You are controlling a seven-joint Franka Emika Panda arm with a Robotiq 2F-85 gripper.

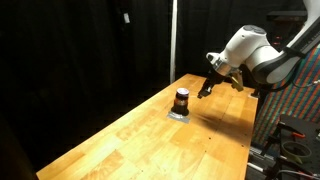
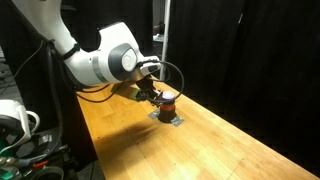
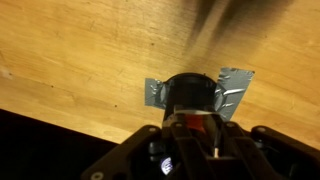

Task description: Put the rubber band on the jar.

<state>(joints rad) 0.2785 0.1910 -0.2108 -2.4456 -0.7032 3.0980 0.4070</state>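
Note:
The rubber band is in my gripper, which slants down beside the jar's top [image 1: 182, 92]. Next, I pull back, move down lower and level out facing the jar's side [image 1: 181, 104].
The jar [image 1: 181, 99], small and squat with a pale top and a reddish-brown middle, stands on a silver tape patch [image 1: 178, 114] on the wooden table. It also shows in an exterior view [image 2: 168, 102] and in the wrist view [image 3: 190, 93]. My gripper [image 1: 204, 91] hangs tilted right beside the jar's top, also in an exterior view [image 2: 151, 97]. In the wrist view its fingers [image 3: 200, 132] are drawn close together just over the jar. A thin pale strand at the fingertips looks like the rubber band [image 3: 197, 113].
The long wooden table [image 1: 150, 140] runs away from the jar, with black curtains behind it. The table's edge lies close behind the jar in the wrist view [image 3: 60, 115]. Equipment and cables stand off the table's side [image 2: 20, 130].

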